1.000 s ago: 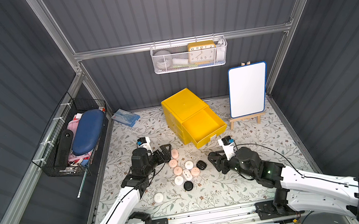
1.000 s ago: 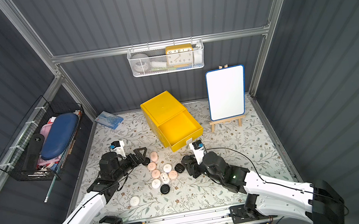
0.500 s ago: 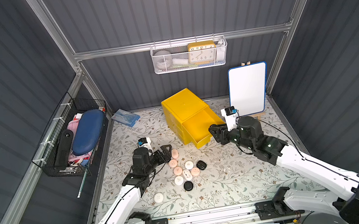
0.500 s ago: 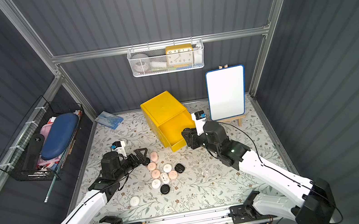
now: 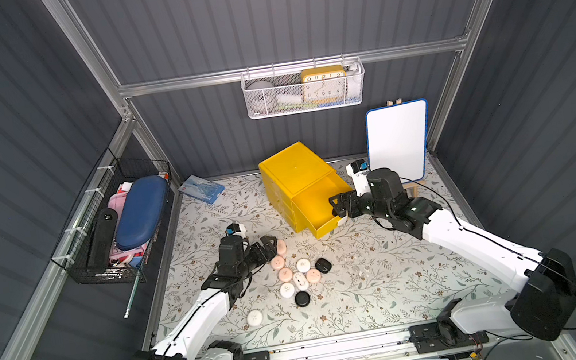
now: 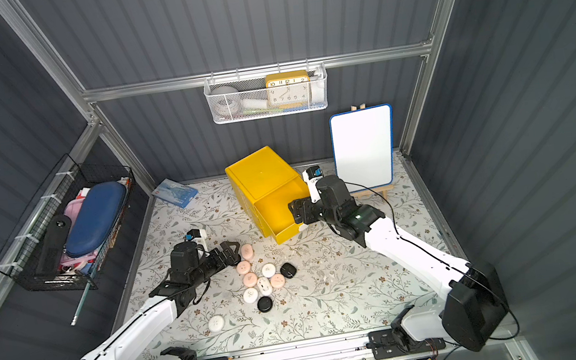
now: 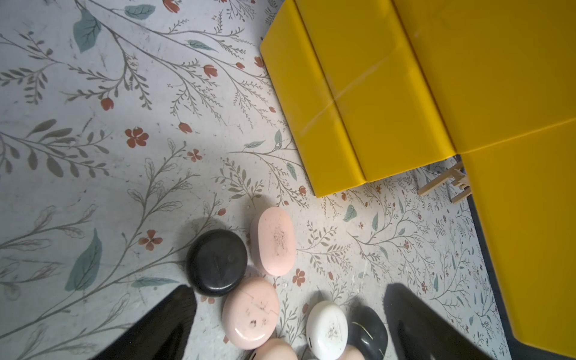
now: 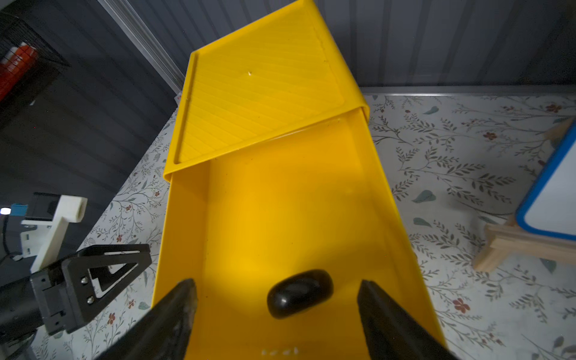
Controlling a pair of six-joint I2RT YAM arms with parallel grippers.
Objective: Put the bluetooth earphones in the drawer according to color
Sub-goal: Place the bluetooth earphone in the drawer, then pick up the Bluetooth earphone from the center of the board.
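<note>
My right gripper is hanging over the open drawer (image 5: 316, 205), so it should move back before my left gripper brings in the black case (image 7: 216, 262) next to the pink case.
The yellow drawer cabinet (image 5: 293, 172) has its top drawer (image 5: 315, 207) pulled out. My right gripper (image 5: 340, 208) hangs open over that drawer's front end. In the right wrist view a black earphone case (image 8: 299, 293) sits inside the drawer (image 8: 383, 193) between the spread fingers (image 8: 177, 311), touching neither. Several pink, white and black earphone cases (image 5: 300, 280) lie in a cluster on the floral mat, and one white case (image 5: 254, 317) lies apart nearer the front. My left gripper (image 5: 269, 246) is open and low at the cluster's left edge, beside a black case (image 7: 216, 261) and a pink case (image 7: 249, 314).
A whiteboard on a wooden easel (image 5: 398, 142) stands right of the cabinet, close behind my right arm. A blue packet (image 5: 201, 189) lies at the back left. A wire basket (image 5: 120, 220) hangs on the left wall, and a mesh basket with a clock (image 5: 304, 88) on the back wall.
My right arm has swung from the mat beside the cluster up to the open drawer, and its jaws have opened, letting go of the black case. My left arm has barely moved.
</note>
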